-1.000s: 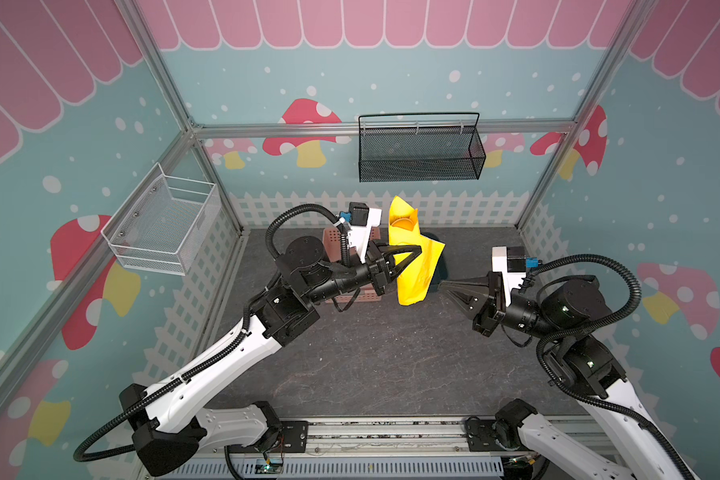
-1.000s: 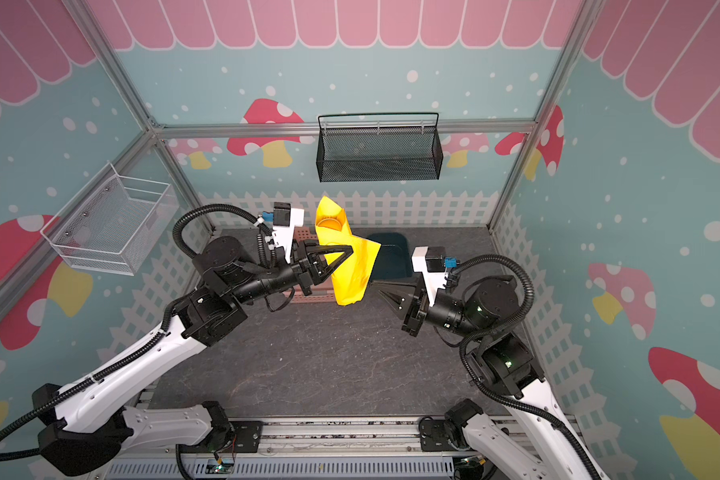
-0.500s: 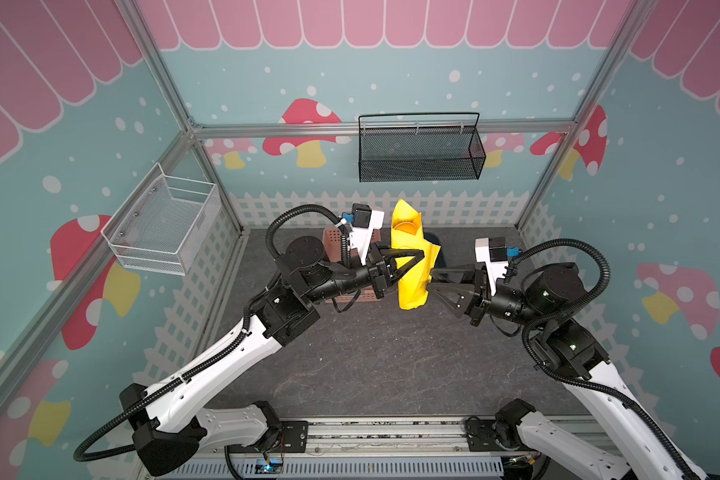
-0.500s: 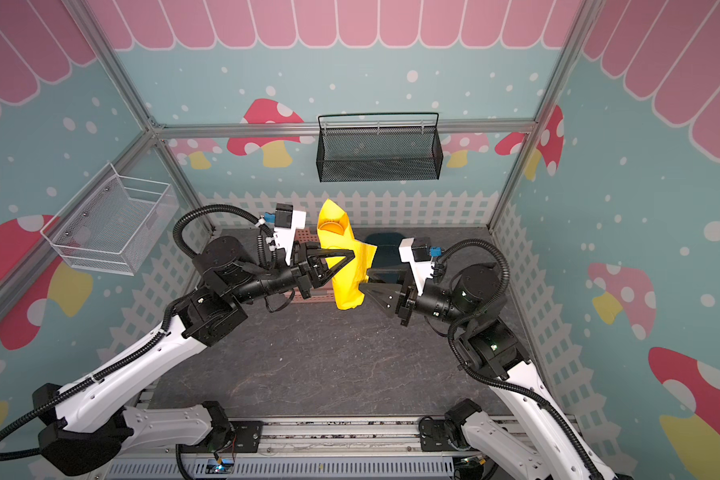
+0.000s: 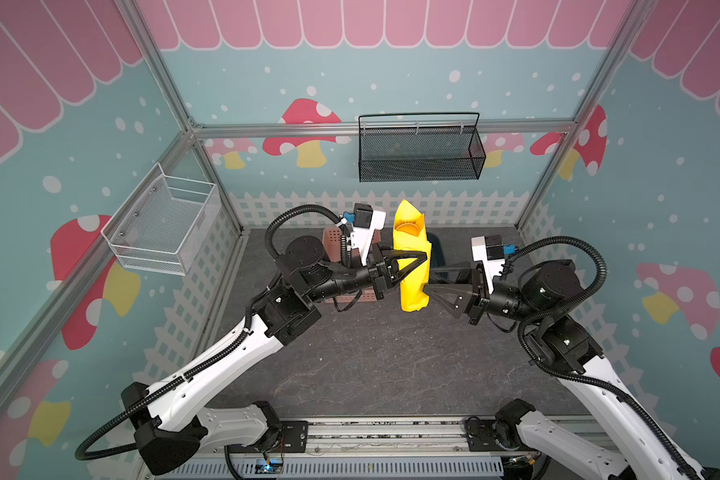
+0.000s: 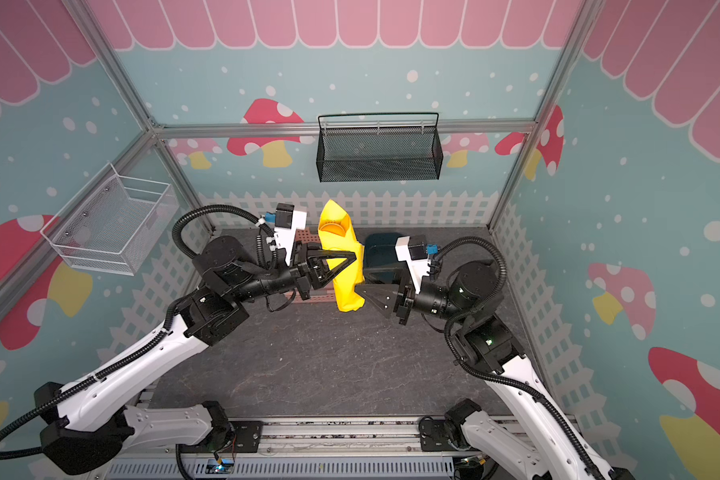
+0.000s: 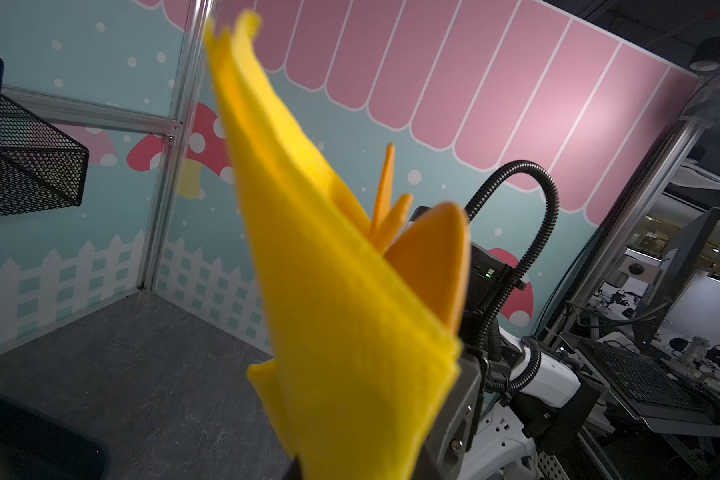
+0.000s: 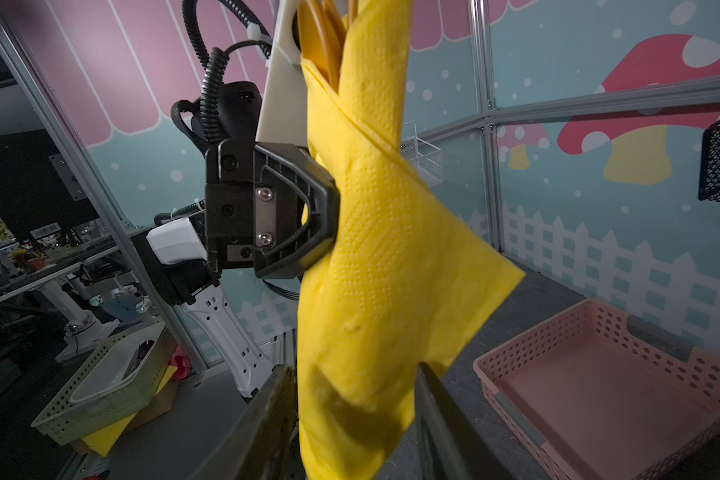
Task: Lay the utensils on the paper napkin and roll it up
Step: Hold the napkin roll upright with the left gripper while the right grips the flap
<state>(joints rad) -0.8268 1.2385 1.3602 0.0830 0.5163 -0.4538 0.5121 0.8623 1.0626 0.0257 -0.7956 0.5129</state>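
I should take the roll's lower end (image 5: 413, 303) again with my right gripper and turn it to wrap in the napkin's loose corner (image 8: 488, 276), which sticks out from the roll.
The paper napkin (image 5: 412, 270) (image 6: 346, 274) hangs upright in the air as a bright yellow roll above the back middle of the table. The orange-yellow utensils (image 5: 408, 227) (image 6: 334, 228) (image 7: 429, 257) (image 8: 323, 37) stick out of its upper end; the rest of them is hidden inside. My left gripper (image 5: 417, 262) (image 6: 350, 259) (image 7: 371, 457) is shut on the roll's middle, and it also shows in the right wrist view (image 8: 321, 216). My right gripper (image 5: 430, 281) (image 6: 360, 286) (image 8: 352, 390) is open, one finger on each side of the roll's lower end.
A pink basket (image 8: 599, 374) (image 5: 333, 241) stands on the table behind the left arm. A dark teal dish (image 6: 381, 253) (image 7: 30, 440) lies at the back middle. A black mesh basket (image 5: 418, 149) hangs on the back wall, a white wire basket (image 5: 163, 224) on the left wall.
My right gripper has moved left to the napkin roll and opened around its lower end. The left gripper still holds the roll in the same place.
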